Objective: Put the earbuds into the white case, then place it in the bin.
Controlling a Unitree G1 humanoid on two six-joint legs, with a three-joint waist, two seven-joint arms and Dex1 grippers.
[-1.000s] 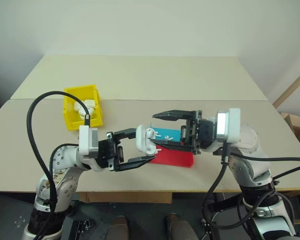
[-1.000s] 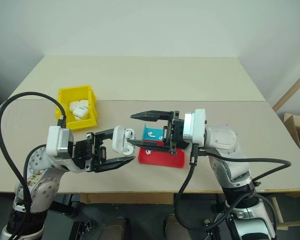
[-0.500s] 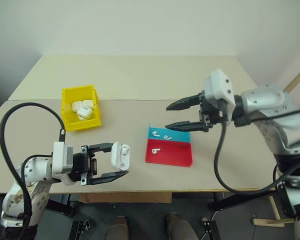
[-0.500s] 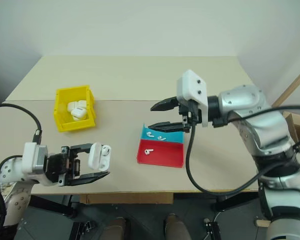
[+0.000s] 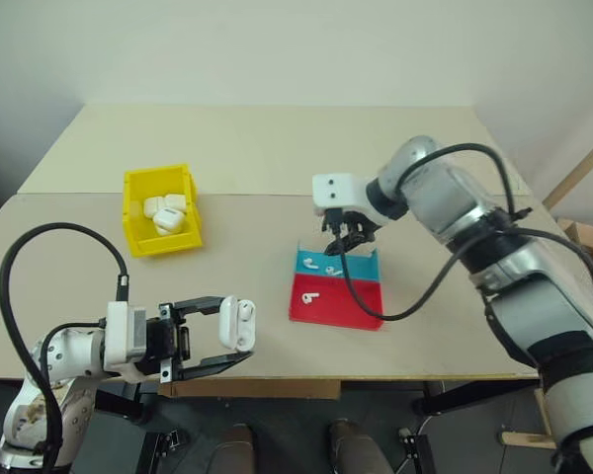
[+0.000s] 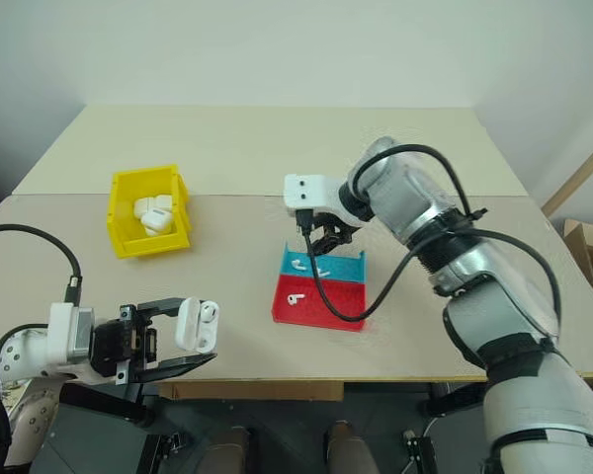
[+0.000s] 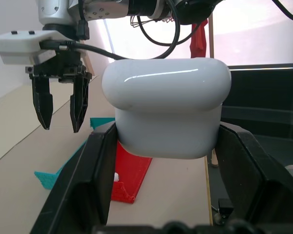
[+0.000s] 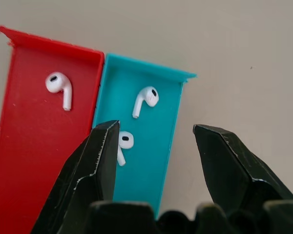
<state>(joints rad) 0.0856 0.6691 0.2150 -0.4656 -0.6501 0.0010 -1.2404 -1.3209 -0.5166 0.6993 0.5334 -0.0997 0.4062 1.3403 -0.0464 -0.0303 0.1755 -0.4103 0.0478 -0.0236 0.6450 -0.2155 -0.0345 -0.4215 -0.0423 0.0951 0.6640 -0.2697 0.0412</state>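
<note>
I keep lowering my right gripper toward the earbud (image 8: 144, 102) by the blue half's short side, which lies clear of the other earbud, until the fingers straddle its head (image 8: 151, 96).
The white case (image 5: 240, 324) is held sideways in my left gripper (image 5: 235, 334), which is shut on it just above the table's front left edge; its lid looks flipped open. Three earbuds lie in a shallow tray: one (image 8: 58, 84) in the red half (image 5: 341, 301), two (image 8: 147, 97) (image 8: 123, 143) in the blue half (image 5: 361, 267). My right gripper (image 5: 341, 242) hangs open, pointing down over the blue half, its fingers (image 8: 100, 161) still well above the tray and the earbuds. The yellow bin (image 5: 168, 242) stands at the left middle of the table.
Several white cases (image 5: 165, 214) lie inside the bin. A seam (image 5: 257, 196) runs across the table behind the bin and tray. The right arm's black cable (image 5: 376, 314) loops over the tray's right side.
My right gripper swung away from the case, forward and down, and now points at the tray's blue half. My left gripper carried the case left and lower, toward the front edge.
</note>
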